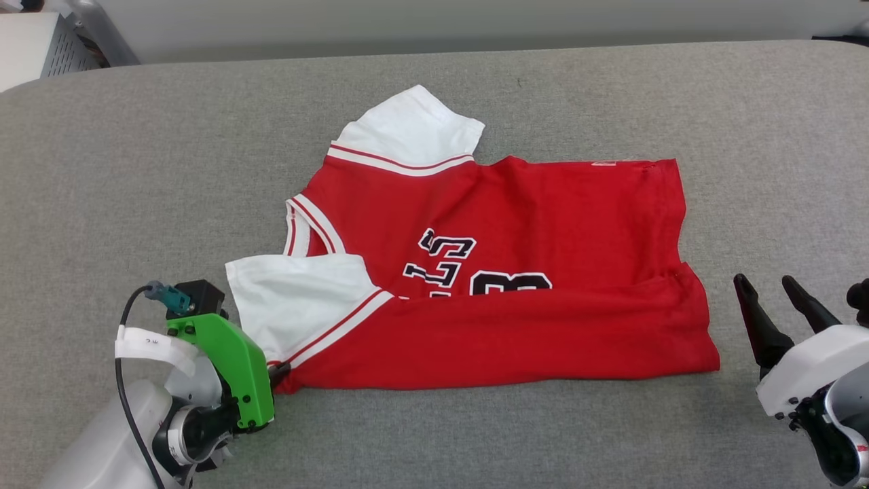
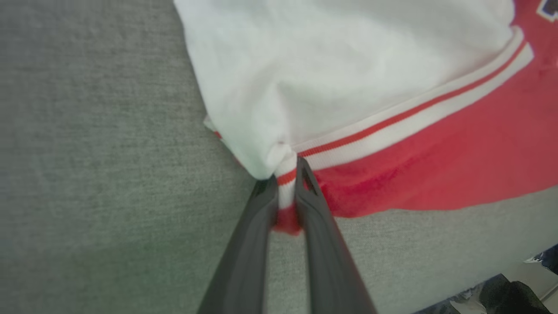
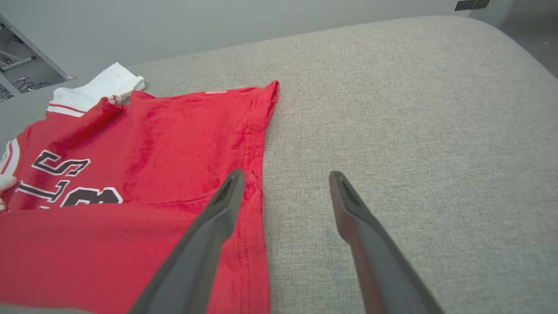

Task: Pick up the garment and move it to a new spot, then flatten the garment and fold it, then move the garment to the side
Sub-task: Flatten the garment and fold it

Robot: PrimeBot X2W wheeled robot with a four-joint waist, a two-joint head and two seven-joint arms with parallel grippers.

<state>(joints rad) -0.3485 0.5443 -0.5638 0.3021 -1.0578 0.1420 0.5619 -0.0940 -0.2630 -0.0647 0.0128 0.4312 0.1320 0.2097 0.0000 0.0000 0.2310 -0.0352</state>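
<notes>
The garment's near flap [image 1: 505, 338] cuts off the black numerals [image 1: 510, 282], so the flap will pull back and show more when the robot pulls the garment's hem corner.
The garment [image 1: 516, 224] lies on the grey table, red with white sleeves and black numerals, its near long edge folded up over the front. My left gripper [image 1: 277, 373] sits at the garment's near left corner, below the white sleeve [image 1: 292, 305]. In the left wrist view this gripper [image 2: 287, 179] is shut on the garment's striped trim [image 2: 285, 174] and red corner. To the right of the hem, my right gripper [image 1: 770, 288] hangs open, apart from the cloth. In the right wrist view the right gripper [image 3: 285, 176] shows spread fingers above the garment's hem [image 3: 257, 144].
The grey padded table [image 1: 136, 170] stretches wide on all sides of the shirt. A pale cabinet [image 1: 41, 44] stands beyond the far left corner. A dark object [image 2: 514, 296] shows past the table's near edge in the left wrist view.
</notes>
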